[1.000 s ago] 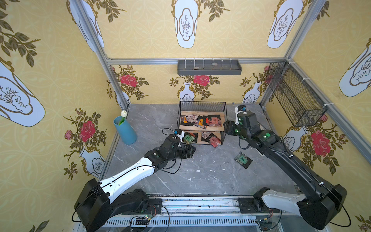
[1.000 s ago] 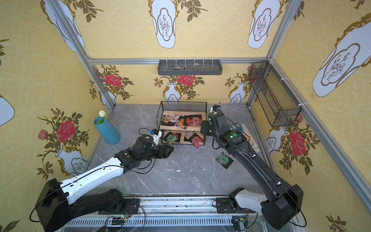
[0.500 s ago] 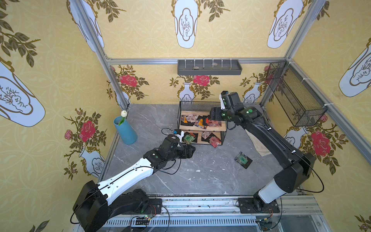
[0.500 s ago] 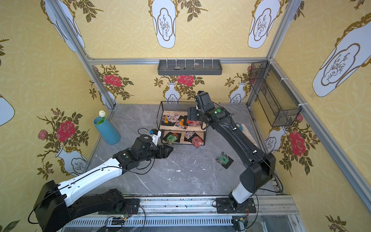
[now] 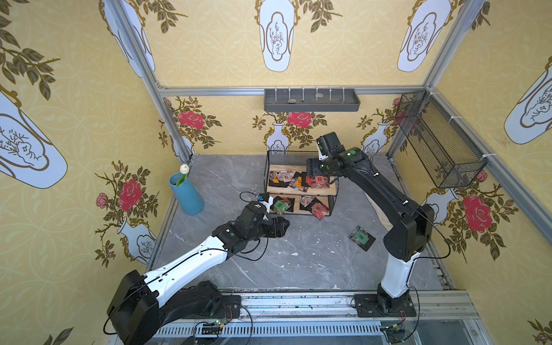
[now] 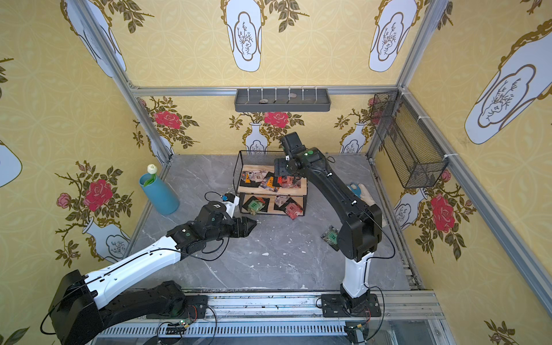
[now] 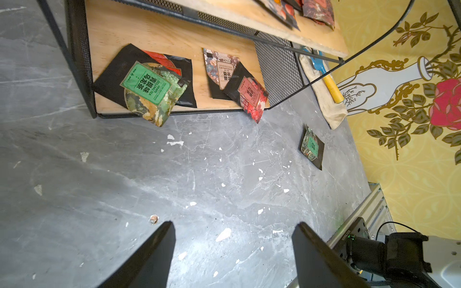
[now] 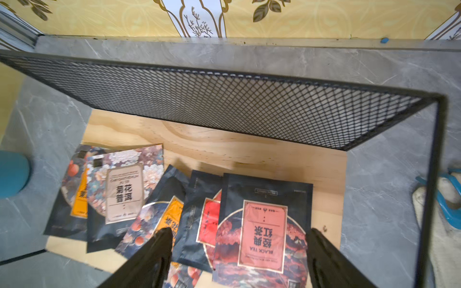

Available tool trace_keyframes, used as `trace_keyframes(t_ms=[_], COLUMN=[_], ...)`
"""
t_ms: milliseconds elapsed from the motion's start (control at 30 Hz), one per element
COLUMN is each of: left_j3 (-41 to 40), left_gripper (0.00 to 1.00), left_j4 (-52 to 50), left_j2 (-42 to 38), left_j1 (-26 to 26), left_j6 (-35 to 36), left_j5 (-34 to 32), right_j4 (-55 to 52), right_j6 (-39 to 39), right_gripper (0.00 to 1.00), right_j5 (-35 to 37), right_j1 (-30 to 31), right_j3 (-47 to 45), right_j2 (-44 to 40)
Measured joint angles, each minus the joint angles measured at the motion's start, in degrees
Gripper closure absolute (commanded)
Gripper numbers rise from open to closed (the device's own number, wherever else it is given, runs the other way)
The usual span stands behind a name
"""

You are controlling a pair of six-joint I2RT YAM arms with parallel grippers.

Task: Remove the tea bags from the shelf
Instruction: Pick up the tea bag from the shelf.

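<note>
The red black-tea sachet (image 8: 262, 228) lies on top of its neighbour and fits the open fingers of my right gripper. I should keep lowering them until they pinch its sides (image 8: 309, 213).
The shelf (image 5: 277, 190) stands at the back middle of the grey table, with several tea bags on its upper board. My right gripper (image 8: 239, 230) hovers open just above that board, its jaws either side of a red black-tea sachet (image 8: 264, 224) and not touching it. On the lower board lie a green tea bag (image 7: 152, 89), a beige one (image 7: 222, 67) and a red one (image 7: 252, 98) overhanging the front edge. Another green tea bag (image 5: 361, 237) lies on the table to the right. My left gripper (image 7: 234, 224) is open and empty, low over the table before the shelf.
A blue vase (image 5: 186, 194) with a white flower stands left of the shelf. A cloth with a blue-and-yellow tool (image 7: 321, 72) lies right of it. A grey tray (image 5: 312, 100) hangs on the back wall. A black wire basket (image 5: 439, 140) hangs on the right wall.
My right arm has swung from the shelf's right side up over the upper board, and its jaws have opened wider. The left arm has barely moved.
</note>
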Motion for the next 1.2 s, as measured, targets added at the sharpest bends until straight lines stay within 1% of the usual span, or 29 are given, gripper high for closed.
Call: trace_keyframes(t_ms=[233, 467, 767, 900, 1200], left_j3=[-0.2, -0.3, -0.9, -1.0, -1.0], left_gripper=[0.17, 0.17, 0.17, 0.17, 0.17], left_j4=[0.0, 0.0, -0.1, -0.1, 0.0], left_j2=[-0.1, 0.0, -0.5, -0.9, -0.5], left_j1=[0.0, 0.0, 0.1, 0.1, 0.1], left_j6=[0.2, 0.2, 0.2, 0.4, 0.5], left_j5=[-0.1, -0.4, -0.9, -1.5, -1.5], right_j4=[-1.2, -0.9, -0.6, 1.0, 2.5], right_j6=[0.0, 0.3, 1.6, 1.6, 1.8], right_gripper=[0.11, 0.11, 0.13, 0.16, 0.29], right_j5=[2.2, 4.0, 4.1, 4.1, 3.8], right_j1=[0.7, 1.3, 1.3, 1.3, 1.3], right_j3=[0.1, -1.8, -3.8, -4.5, -5.3], right_j2=[2.0, 2.4, 3.0, 3.0, 2.6])
